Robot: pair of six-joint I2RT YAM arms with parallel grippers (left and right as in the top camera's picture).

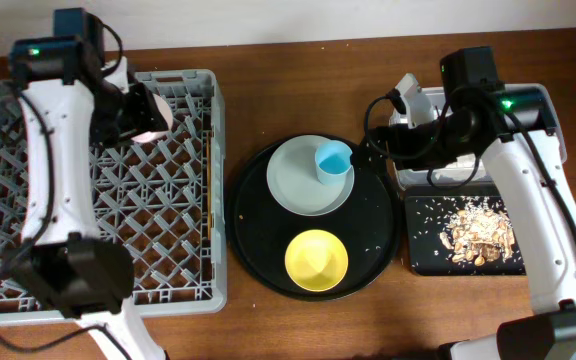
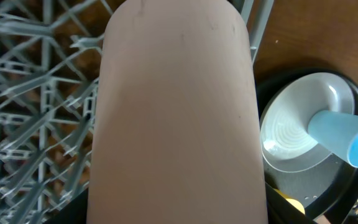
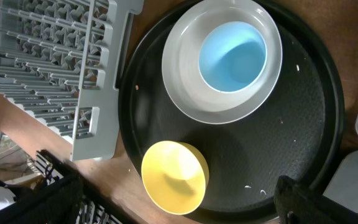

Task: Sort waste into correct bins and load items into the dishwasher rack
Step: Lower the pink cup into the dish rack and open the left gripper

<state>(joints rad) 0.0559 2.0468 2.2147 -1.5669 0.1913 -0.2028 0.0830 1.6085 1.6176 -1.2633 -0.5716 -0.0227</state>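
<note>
The blue cup is next to my right gripper and far from the rack [image 1: 168,235], so next my right gripper picks up the blue cup [image 1: 334,162] and passes it to my left gripper.
My left gripper [image 1: 140,112] is shut on the small pink cup [image 1: 156,128] and holds it over the far part of the grey dishwasher rack [image 1: 168,240]. The pink cup [image 2: 179,112] fills the left wrist view. The blue cup [image 1: 333,160] lies on the pale plate [image 1: 298,185]; the yellow bowl [image 1: 316,258] sits nearer on the round black tray [image 1: 258,230]. My right gripper [image 1: 371,130] is open and empty above that tray's right rim; its view shows the blue cup [image 3: 232,56], plate [image 3: 185,87] and bowl [image 3: 174,177]. The napkin is not seen, and the chopsticks lie in the rack along its right wall.
The shallow black rectangular tray [image 1: 428,250] at the right holds beige food scraps [image 1: 478,230]. The clear tub [image 1: 438,178] lies behind it, mostly under my right arm. The rack's wall [image 3: 98,93] stands close to the round tray's left edge.
</note>
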